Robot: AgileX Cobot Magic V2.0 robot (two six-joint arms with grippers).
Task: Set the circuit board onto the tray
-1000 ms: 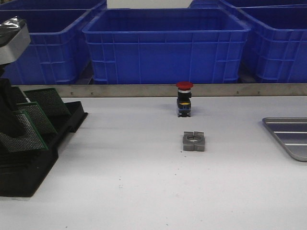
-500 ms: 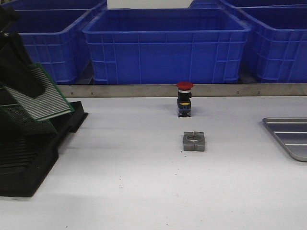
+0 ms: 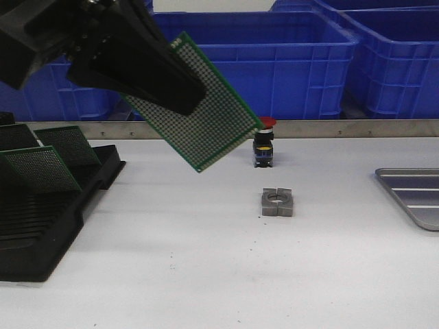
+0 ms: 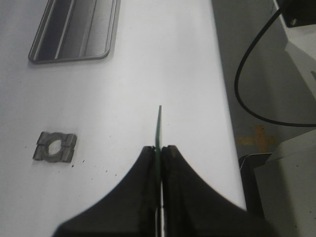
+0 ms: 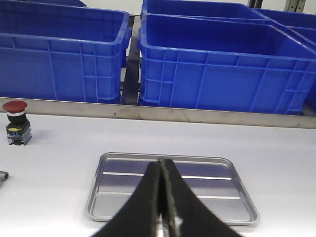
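Note:
The grey metal tray point(image 3: 416, 198) is far away from my left gripper. So my left gripper should hold the circuit board steady while my right gripper takes its free edge point(image 3: 230, 148).
My left gripper point(image 3: 164, 86) is shut on a green perforated circuit board point(image 3: 206, 116) and holds it tilted, high above the table, left of centre. In the left wrist view the board point(image 4: 159, 128) shows edge-on between the shut black fingers point(image 4: 148, 168). The grey metal tray point(image 3: 415, 195) lies at the table's right edge, far from the board; it also shows in the left wrist view point(image 4: 74, 29) and the right wrist view point(image 5: 118, 197). My right gripper point(image 5: 160, 162) is shut and empty, held back in front of the tray.
A black slotted rack point(image 3: 48, 219) at the left holds more green boards point(image 3: 41, 168). A red-capped push button point(image 3: 263, 144) and a grey metal nut block point(image 3: 277, 202) stand mid-table. Big blue bins point(image 3: 236, 62) line the back behind a metal rail.
My left gripper has lifted the circuit board out of the rack and carried it up and to the right, over the table. Nothing else has moved.

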